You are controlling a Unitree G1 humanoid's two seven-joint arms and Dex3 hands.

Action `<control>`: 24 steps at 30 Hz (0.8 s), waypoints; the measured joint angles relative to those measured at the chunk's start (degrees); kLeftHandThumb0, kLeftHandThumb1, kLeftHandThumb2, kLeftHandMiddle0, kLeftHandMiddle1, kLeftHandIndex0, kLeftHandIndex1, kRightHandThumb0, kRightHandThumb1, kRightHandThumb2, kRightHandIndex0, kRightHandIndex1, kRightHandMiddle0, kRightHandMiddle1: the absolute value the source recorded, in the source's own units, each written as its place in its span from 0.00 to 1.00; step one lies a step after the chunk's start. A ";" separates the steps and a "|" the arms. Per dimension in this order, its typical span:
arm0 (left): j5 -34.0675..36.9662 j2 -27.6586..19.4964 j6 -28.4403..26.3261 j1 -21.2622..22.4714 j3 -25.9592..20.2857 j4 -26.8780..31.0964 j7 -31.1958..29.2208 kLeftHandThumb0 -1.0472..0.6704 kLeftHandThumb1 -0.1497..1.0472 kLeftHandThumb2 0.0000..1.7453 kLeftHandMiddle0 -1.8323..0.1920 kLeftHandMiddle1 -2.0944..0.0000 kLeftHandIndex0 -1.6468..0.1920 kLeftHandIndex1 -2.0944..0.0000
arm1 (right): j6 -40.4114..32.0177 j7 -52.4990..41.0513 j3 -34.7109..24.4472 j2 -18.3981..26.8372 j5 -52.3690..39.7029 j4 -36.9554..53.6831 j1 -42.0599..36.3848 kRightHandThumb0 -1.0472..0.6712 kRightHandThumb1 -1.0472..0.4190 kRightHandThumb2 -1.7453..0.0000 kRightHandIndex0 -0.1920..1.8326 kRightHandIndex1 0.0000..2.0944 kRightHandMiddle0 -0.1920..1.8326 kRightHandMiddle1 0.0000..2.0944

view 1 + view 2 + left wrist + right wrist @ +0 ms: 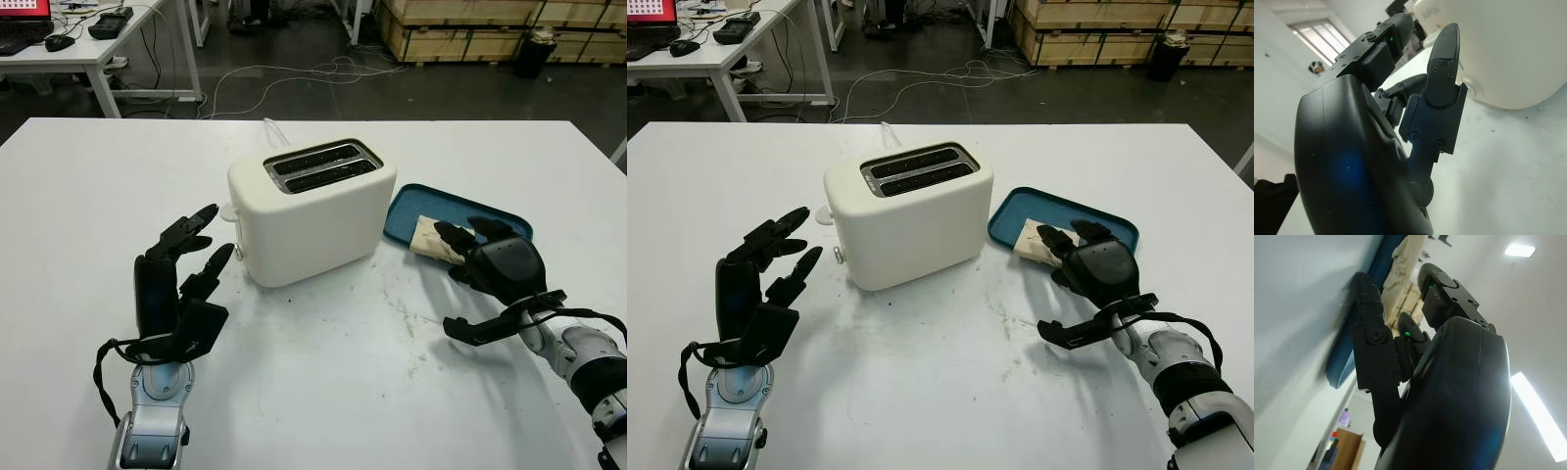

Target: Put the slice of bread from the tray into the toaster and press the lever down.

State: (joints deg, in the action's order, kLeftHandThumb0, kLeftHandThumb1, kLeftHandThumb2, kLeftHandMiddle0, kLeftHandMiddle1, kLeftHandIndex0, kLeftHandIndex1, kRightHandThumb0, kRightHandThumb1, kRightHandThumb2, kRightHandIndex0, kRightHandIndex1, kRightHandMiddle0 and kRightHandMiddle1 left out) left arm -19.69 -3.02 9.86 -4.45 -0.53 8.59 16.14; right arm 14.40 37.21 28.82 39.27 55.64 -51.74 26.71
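Observation:
The slice of bread [433, 240] will stop with its top sticking out when I lower it in, because the lever [228, 212] is high up on the toaster's end.
A cream two-slot toaster [312, 213] stands mid-table, its lever [227, 210] on the end facing my left hand. To its right lies a blue tray [495, 212] holding a pale slice of bread [423, 235]. My right hand [458, 257] is open at the tray's near edge. Its fingers [451, 235] lie over the bread and its thumb stretches out low above the table. In the right wrist view the bread [1406, 257] sits just past the fingertips [1437, 276]. My left hand [217, 233] is open, raised just left of the toaster.
The white table [323, 382] is bare in front of the toaster, with a few crumbs. The toaster's white cord [272, 127] runs toward the far edge. Beyond the table are a desk [88, 44], floor cables and wooden crates [470, 24].

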 measured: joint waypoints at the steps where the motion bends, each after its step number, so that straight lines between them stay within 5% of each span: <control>1: 0.00 0.00 -0.01 0.00 0.00 0.00 0.00 0.38 0.89 0.10 0.66 0.51 0.49 0.96 | 0.37 0.34 0.22 0.09 0.00 -0.15 0.00 0.42 0.09 0.97 0.39 0.69 0.53 0.15; 4: -0.03 -0.03 0.00 0.00 0.01 0.00 -0.01 0.39 0.89 0.10 0.66 0.51 0.48 0.95 | 1.02 2.04 0.77 0.31 0.00 -0.41 0.05 0.41 0.09 0.97 0.40 0.82 0.51 0.23; 12: 0.04 0.00 0.00 0.00 0.01 0.00 -0.02 0.40 0.89 0.10 0.66 0.52 0.48 0.95 | 0.90 2.83 1.94 0.33 0.00 -0.87 0.56 0.41 0.09 0.96 0.40 0.83 0.40 0.44; 24: 0.09 0.00 0.00 0.00 0.01 0.00 -0.05 0.38 0.89 0.10 0.66 0.51 0.48 0.95 | 0.54 3.17 2.24 0.37 0.07 -0.81 0.62 0.41 0.09 0.95 0.38 0.83 0.40 0.39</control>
State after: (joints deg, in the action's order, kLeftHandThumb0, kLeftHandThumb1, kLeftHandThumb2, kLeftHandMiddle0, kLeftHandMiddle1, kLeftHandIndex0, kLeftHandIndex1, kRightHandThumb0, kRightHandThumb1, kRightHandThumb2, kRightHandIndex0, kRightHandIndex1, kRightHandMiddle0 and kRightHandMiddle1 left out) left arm -19.60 -3.03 9.86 -4.45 -0.51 8.59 16.09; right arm 14.93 40.38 31.06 39.64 55.71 -52.55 27.33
